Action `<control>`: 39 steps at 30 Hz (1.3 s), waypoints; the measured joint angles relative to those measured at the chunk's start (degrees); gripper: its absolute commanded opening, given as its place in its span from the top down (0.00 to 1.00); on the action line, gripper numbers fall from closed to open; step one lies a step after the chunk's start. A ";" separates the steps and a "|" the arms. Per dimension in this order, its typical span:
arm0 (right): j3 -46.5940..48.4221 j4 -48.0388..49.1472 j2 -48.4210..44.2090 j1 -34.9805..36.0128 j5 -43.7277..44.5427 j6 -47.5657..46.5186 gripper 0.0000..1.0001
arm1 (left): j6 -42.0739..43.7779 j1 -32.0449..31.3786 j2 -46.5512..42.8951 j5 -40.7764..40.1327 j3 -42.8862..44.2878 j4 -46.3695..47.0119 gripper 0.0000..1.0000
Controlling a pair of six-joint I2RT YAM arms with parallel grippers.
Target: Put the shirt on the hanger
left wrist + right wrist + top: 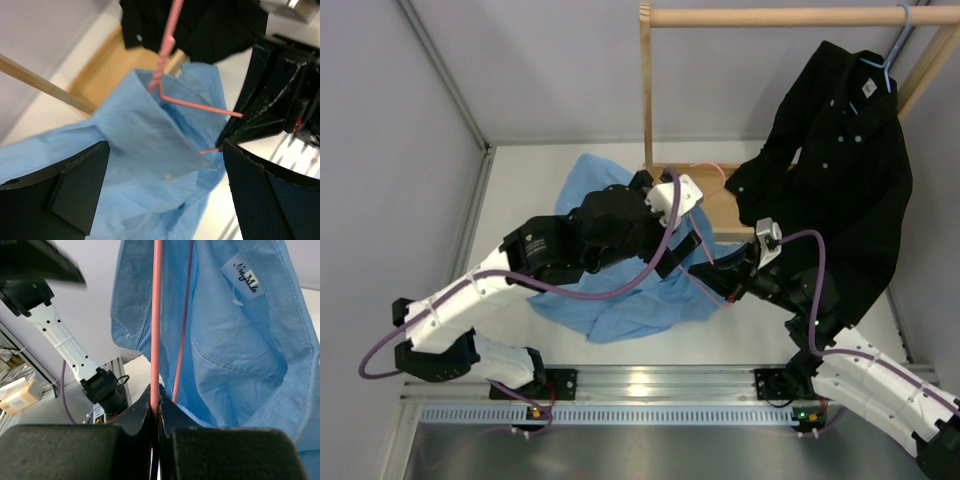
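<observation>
The hanger's end [218,108] is in my right gripper outside the shirt's collar, so my left gripper should pinch collar and hanger together [154,86]. That will free my right gripper for the shirt's loose side.
The light blue shirt [610,295] lies crumpled on the table, its collar part lifted at the centre. The thin pink hanger [704,243] runs into the collar, with its hook pointing toward the wooden rack base. My right gripper [735,277] is shut on the hanger's wire [156,315], and the shirt [240,340] with its neck label hangs beside the wire. My left gripper [165,200] is open just over the shirt collar [160,150], a finger on each side and neither touching the cloth. The hanger [200,106] pokes out of the collar toward the right gripper [270,112].
A black collared shirt [840,150] hangs on a pale blue hanger [892,60] from the wooden rail [770,16] at the back right. The rack's wooden base [715,195] and upright post [646,90] stand right behind the grippers. Grey walls close in the left and back.
</observation>
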 measured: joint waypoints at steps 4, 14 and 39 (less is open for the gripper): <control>-1.64 2.60 -0.02 0.00 0.11 0.59 1.00 | 9.64 0.28 -5.99 -1.88 -3.13 8.35 0.02; -3.19 6.82 0.35 0.00 -0.28 1.36 1.00 | 31.06 19.76 -8.04 22.25 -4.79 18.45 0.02; -3.82 7.28 2.16 0.00 -9.42 -1.84 1.00 | 35.28 26.84 1.99 58.10 4.42 -7.89 0.12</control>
